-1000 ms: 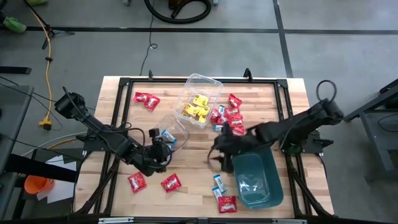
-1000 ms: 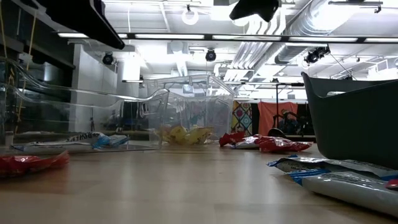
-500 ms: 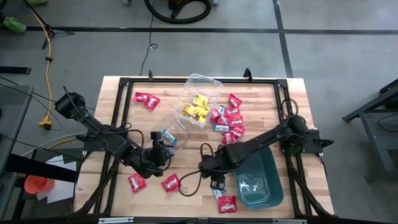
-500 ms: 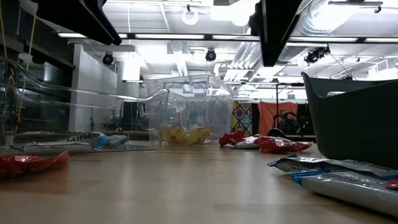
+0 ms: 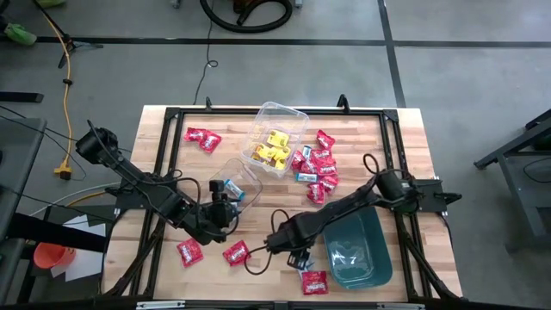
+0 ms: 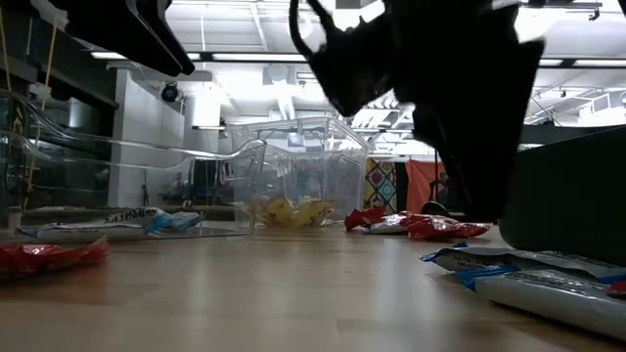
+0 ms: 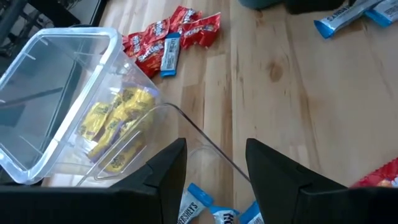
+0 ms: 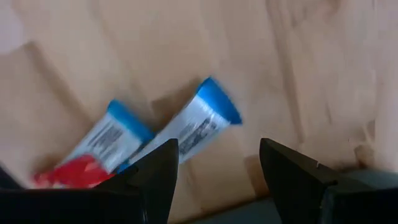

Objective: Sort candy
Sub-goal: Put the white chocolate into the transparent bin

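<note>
The blue-and-white packets lie (image 8: 142, 145) touching each other, so the robot's right gripper should first move the packet that is nearer the teal bin free, and then grip it by its blue end (image 8: 218, 101).
My right gripper (image 5: 295, 251) (image 8: 217, 165) hangs open, fingers pointing down, just above two light blue-and-white candy packets (image 8: 189, 127) (image 8: 106, 140) that lie flat on the wood beside the teal bin (image 5: 355, 250). A red candy (image 8: 68, 175) lies next to them. My left gripper (image 5: 227, 205) (image 7: 214, 165) is open at a tilted clear tub (image 5: 241, 176), with the tub's rim (image 7: 208, 144) running between its fingers. Blue-and-white candy (image 7: 198, 208) lies inside that tub. My left gripper has one finger on each side of the tilted clear tub's thin rim (image 7: 208, 144), coming at it slanting down from the table's left. A gap shows on both sides of the wall; whether a finger touches it, I cannot tell.
A second clear tub (image 5: 275, 136) with yellow candy stands at the far middle. A pile of red candy (image 5: 318, 164) lies to its right. Single red packets lie at the far left (image 5: 202, 136), near left (image 5: 189, 251) (image 5: 235, 252) and near middle (image 5: 314, 282).
My right gripper has come down and toward the table's near-left, from over the teal bin's far end to just above the blue-and-white packets, tipping until its fingers point straight down. Its fingers have stayed open.
</note>
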You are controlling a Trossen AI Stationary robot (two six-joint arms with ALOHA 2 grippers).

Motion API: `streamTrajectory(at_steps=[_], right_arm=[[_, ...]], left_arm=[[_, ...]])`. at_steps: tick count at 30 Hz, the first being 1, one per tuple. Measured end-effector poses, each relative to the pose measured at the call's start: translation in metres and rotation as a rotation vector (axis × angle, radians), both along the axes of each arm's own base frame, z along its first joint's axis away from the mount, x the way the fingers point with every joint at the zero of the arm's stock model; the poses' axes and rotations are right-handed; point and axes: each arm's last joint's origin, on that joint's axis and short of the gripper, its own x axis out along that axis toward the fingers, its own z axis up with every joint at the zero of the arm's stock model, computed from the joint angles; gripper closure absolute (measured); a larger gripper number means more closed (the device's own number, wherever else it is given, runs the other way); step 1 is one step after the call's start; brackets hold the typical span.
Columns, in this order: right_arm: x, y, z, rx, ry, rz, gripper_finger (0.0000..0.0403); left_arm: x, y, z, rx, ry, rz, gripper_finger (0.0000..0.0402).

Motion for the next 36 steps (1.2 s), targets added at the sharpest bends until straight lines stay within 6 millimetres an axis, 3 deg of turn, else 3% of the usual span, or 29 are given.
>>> streamTrajectory(at_steps=[9,16,25,31,36], right_arm=[[0.006,0.001,-0.005,-0.036,-0.047,-0.048,0.0181],[-0.003,-0.003,-0.029,-0.011,0.008,-0.092,0.0181],[-0.006,-0.009,-0.037,-0.023,0.007,-0.094,0.0181],[-0.003,-0.012,-0.028,-0.001,0.056,-0.057,0.0181],[0.0,-0.013,-0.006,-0.007,0.076,0.0,0.0181]], left_arm=[[0.0,0.0,0.0,0.003,-0.001,-0.004,0.0247],[0.0,0.0,0.0,0.002,0.0,-0.006,0.0247],[0.0,0.0,0.0,0.0,-0.001,-0.006,0.0247],[0.0,0.0,0.0,-0.001,-0.002,-0.006,0.0247],[0.0,0.0,0.001,-0.001,-0.002,-0.006,0.0247]])
